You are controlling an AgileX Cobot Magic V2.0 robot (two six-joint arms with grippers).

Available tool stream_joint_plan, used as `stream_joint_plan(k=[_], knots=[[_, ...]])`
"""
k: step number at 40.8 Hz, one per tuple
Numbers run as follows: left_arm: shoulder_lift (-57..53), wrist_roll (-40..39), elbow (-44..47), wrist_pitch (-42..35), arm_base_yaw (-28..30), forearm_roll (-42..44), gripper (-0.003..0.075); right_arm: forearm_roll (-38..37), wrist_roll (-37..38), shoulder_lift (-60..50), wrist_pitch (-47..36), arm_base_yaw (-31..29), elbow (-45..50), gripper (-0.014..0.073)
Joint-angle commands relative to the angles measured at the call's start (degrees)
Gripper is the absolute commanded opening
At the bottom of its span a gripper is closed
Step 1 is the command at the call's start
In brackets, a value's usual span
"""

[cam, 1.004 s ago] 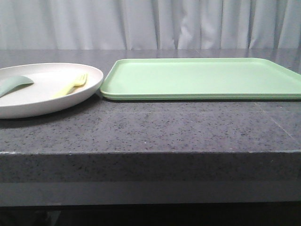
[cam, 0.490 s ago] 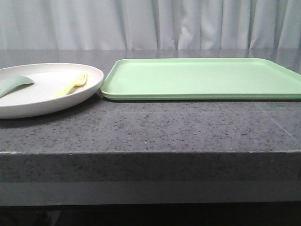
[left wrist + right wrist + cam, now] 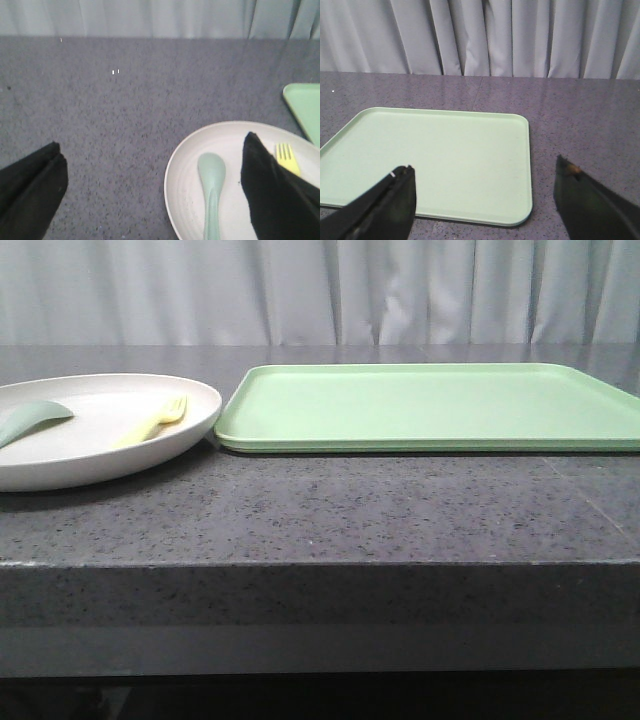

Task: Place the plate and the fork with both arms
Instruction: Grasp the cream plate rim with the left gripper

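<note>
The fork and spoon are inside the cream plate's raised rim, so they will come along with the plate when I carry it to the tray.
The cream plate sits at the table's left, its rim next to the light-green tray. On it lie the pale-yellow fork and a grey-green spoon. In the left wrist view the plate, spoon and fork show below my open left gripper; one finger is above the bare table, the other above the plate. My open right gripper hovers above the tray's near corner. Neither gripper shows in the front view.
The dark speckled table has its front edge near the camera. A grey curtain hangs behind it. The tray holds nothing.
</note>
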Motion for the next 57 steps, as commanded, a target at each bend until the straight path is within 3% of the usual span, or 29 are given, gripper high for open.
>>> stream_joint_plan(k=[1, 7, 13, 29, 57], knots=[[7.5, -0.4, -10.1, 9.5, 0.1, -0.5, 0.0683, -0.7, -0.2, 0.6, -5.1, -0.2, -2.2, 0.0591], [19.4, -0.4, -20.8, 23.8, 0.1, -0.5, 0.0683, -0.7, -0.2, 0.6, -5.1, -0.2, -2.2, 0.0591], [29.0, -0.4, -28.8, 30.0, 0.1, -0.5, 0.0682, -0.7, -0.2, 0.6, -5.1, -0.2, -2.2, 0.0591], [41.9, 0.0, -33.7, 33.3, 0.1, -0.5, 0.0682, -0.7, -0.2, 0.6, -5.1, -0.2, -2.2, 0.0591], [46.5, 0.0, -33.7, 36.6, 0.1, -0.5, 0.0682, -0.7, -0.2, 0.6, -5.1, -0.2, -2.2, 0.0591]])
